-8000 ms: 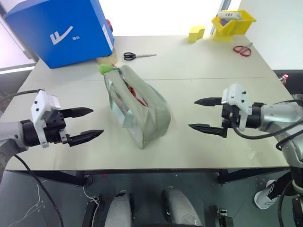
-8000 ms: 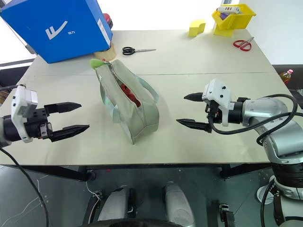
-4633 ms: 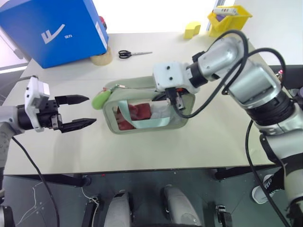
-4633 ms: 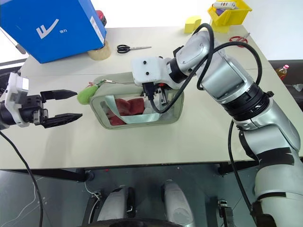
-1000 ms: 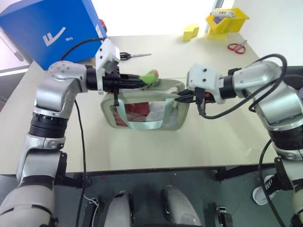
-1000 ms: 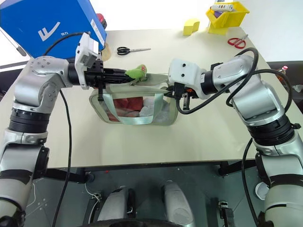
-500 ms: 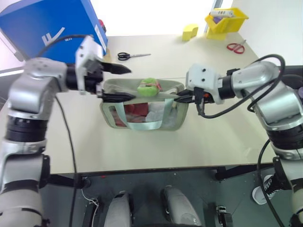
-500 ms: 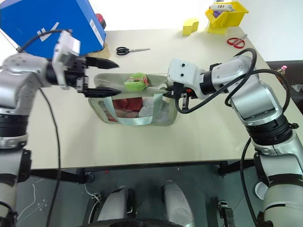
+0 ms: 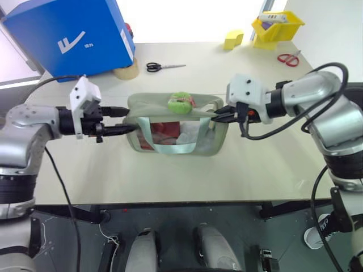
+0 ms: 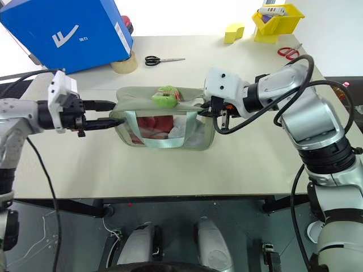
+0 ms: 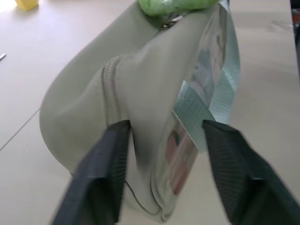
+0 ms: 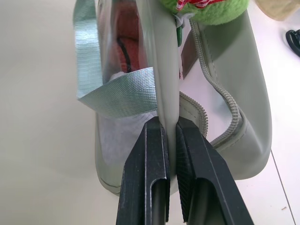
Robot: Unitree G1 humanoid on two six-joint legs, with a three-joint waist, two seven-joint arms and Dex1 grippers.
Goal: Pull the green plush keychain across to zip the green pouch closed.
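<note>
Next, I clamp the pouch's opposite end with my left gripper while my right gripper pulls the plush keychain (image 9: 180,103), because my right gripper is holding the pouch's edge beside the gaping zipper (image 9: 210,106).
The green pouch (image 9: 201,139) stands on the table with its clear window toward me and red items inside. The green plush keychain (image 9: 180,102) rests on the pouch's top, about halfway along the zipper, with no gripper on it. My left gripper (image 9: 130,119) is at the pouch's left end, and its fingers (image 11: 110,159) are still apart around that end. My right gripper (image 12: 169,122) is shut on the thin top edge at the pouch's right end. Beside that edge the zipper (image 12: 220,93) gapes open.
A blue box (image 9: 74,37) and a tape roll (image 9: 126,72) stand at the back left, with black scissors (image 9: 164,67) behind the pouch. At the back right are a yellow block (image 9: 233,39), a yellow bin (image 9: 278,25) and red scissors (image 9: 288,58).
My left gripper let go of the keychain, swung left and down to the pouch's left end, and narrowed its fingers there. The keychain stays mid-zipper. The right gripper has moved to the right and shut on the pouch's top edge.
</note>
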